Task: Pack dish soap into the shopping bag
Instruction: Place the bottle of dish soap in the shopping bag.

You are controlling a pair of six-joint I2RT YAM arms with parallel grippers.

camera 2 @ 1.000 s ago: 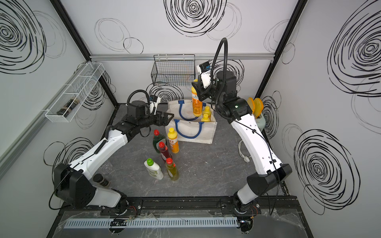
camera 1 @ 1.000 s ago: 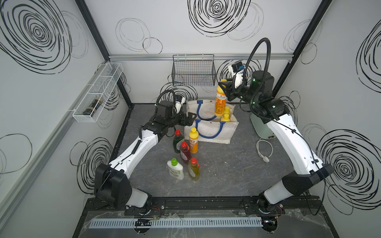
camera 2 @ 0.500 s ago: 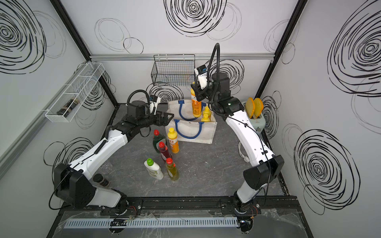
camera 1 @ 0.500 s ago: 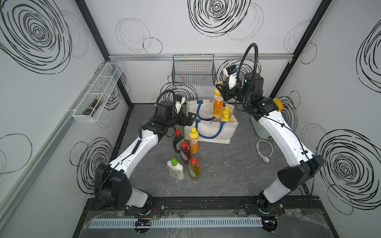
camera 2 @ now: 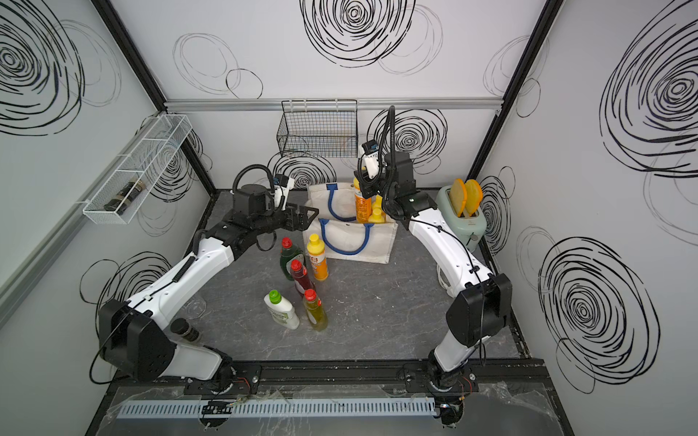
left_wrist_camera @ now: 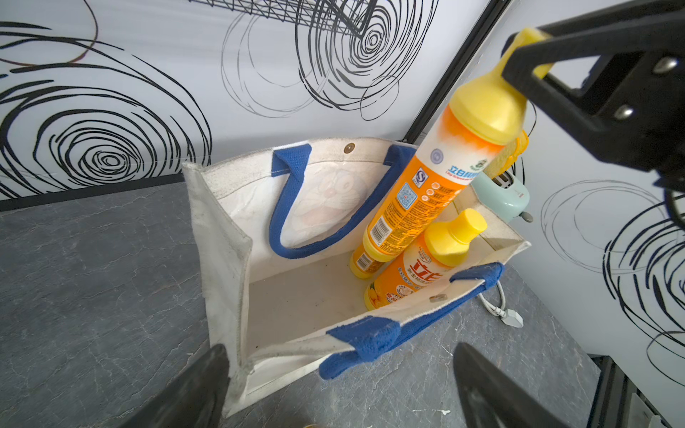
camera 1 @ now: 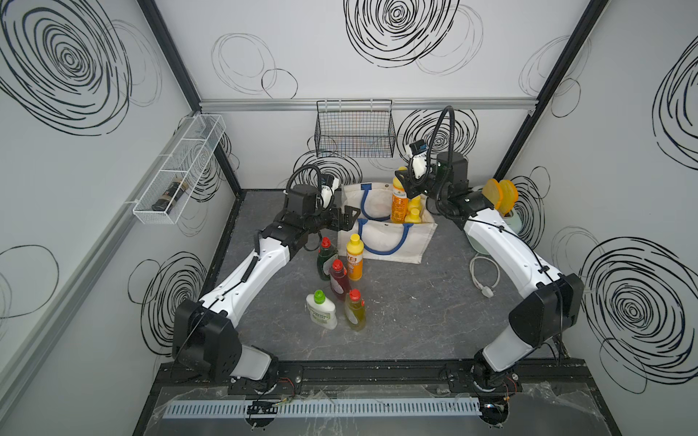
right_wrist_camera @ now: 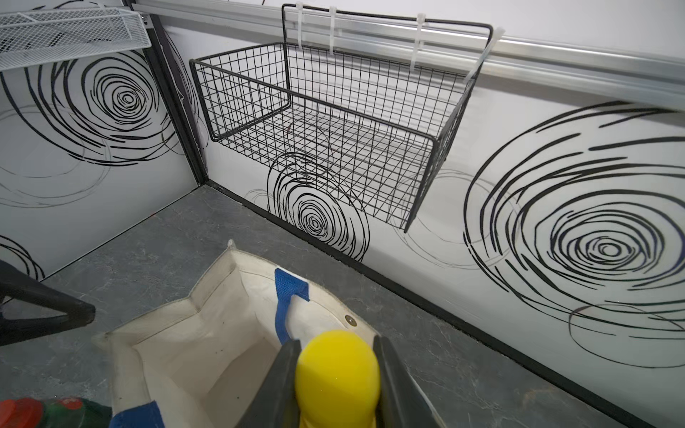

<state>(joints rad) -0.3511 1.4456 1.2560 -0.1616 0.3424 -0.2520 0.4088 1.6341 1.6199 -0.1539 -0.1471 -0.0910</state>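
Observation:
I should keep lowering my right gripper until the bottle stands on the bag's bottom (left_wrist_camera: 344,291), as the bottle I hold hangs upright with its lower end (camera 1: 398,216) inside the bag's opening.
The off-white shopping bag (camera 1: 385,241) (camera 2: 355,245) (left_wrist_camera: 226,237) (right_wrist_camera: 163,333) with blue handles stands open at the back of the table. My right gripper (camera 1: 403,182) (camera 2: 363,181) (right_wrist_camera: 337,370) is shut on the yellow cap of an orange dish soap bottle (camera 1: 398,205) (left_wrist_camera: 419,192), which hangs tilted with its lower end inside the bag. Two more orange bottles (camera 1: 414,216) (left_wrist_camera: 419,276) stand in the bag's right end. My left gripper (camera 1: 349,219) (camera 2: 308,217) (left_wrist_camera: 339,350) is open and empty at the bag's left end. On the table stand an orange (camera 1: 355,258), dark green (camera 1: 325,260), red (camera 1: 338,279), yellow-green (camera 1: 354,311) and white bottle (camera 1: 321,311).
A black wire basket (camera 1: 355,130) (right_wrist_camera: 326,122) hangs on the back wall above the bag. A toaster (camera 2: 461,222) with two slices stands to the bag's right, with a white cable (camera 1: 483,277) in front of it. A white wire shelf (camera 1: 177,177) is on the left wall. A dark jar (camera 2: 185,330) sits by the left arm's base.
My right gripper has carried the orange bottle a little left and down, so its lower end now sits inside the bag. The left arm has not moved.

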